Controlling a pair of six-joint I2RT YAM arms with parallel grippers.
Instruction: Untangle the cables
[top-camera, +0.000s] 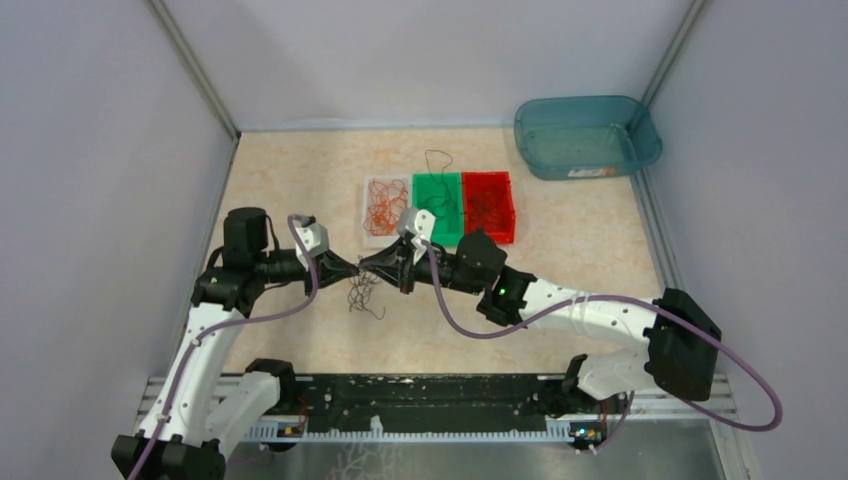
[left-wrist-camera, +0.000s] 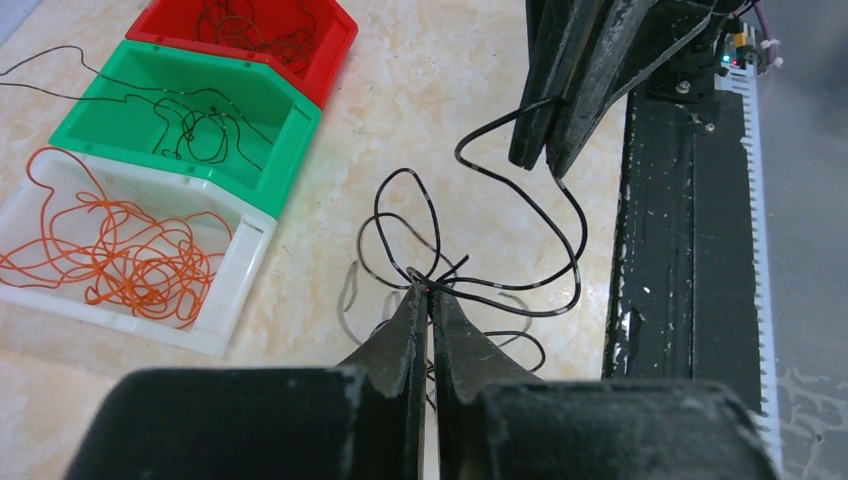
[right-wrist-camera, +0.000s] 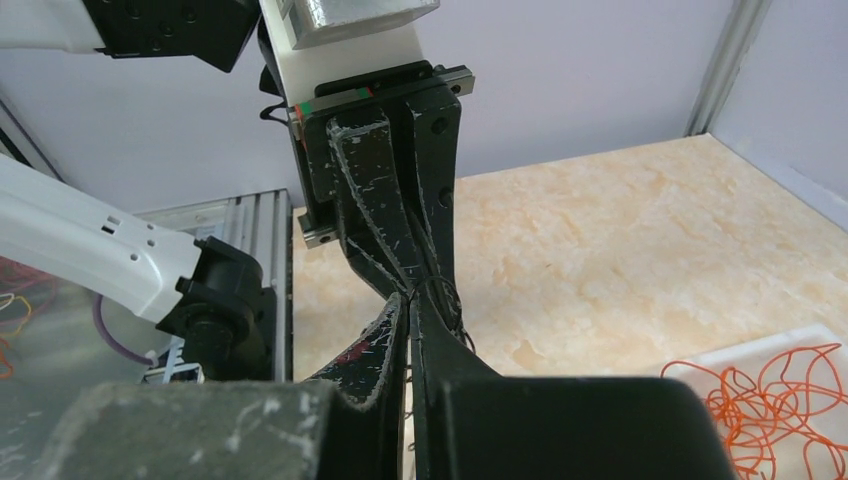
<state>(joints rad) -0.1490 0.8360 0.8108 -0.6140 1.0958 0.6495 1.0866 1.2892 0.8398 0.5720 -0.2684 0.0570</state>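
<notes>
The robot's right gripper is pinning a loop (left-wrist-camera: 577, 245) next to the knot in the left gripper. The right gripper should open, and the left gripper should raise the knot above the trailing loops (top-camera: 363, 293).
A tangle of thin black cables (top-camera: 363, 297) hangs between my two grippers over the table, its loops trailing down. My left gripper (top-camera: 352, 269) is shut on the knot of black cables (left-wrist-camera: 470, 285) at its tips (left-wrist-camera: 430, 290). My right gripper (top-camera: 368, 266) faces it tip to tip and is shut on a strand of the same black cable (left-wrist-camera: 500, 125). In the right wrist view my right gripper (right-wrist-camera: 412, 298) meets the left gripper's fingers (right-wrist-camera: 395, 200). Orange cables (left-wrist-camera: 110, 245) lie in a white bin (left-wrist-camera: 235, 290).
A green bin (top-camera: 437, 190) holding a black cable (left-wrist-camera: 200, 125) and a red bin (top-camera: 488, 183) with dark cables (left-wrist-camera: 255, 30) stand beside the white bin (top-camera: 368, 205). A blue tub (top-camera: 585, 135) is at the back right. The black rail (top-camera: 430, 400) runs along the near edge.
</notes>
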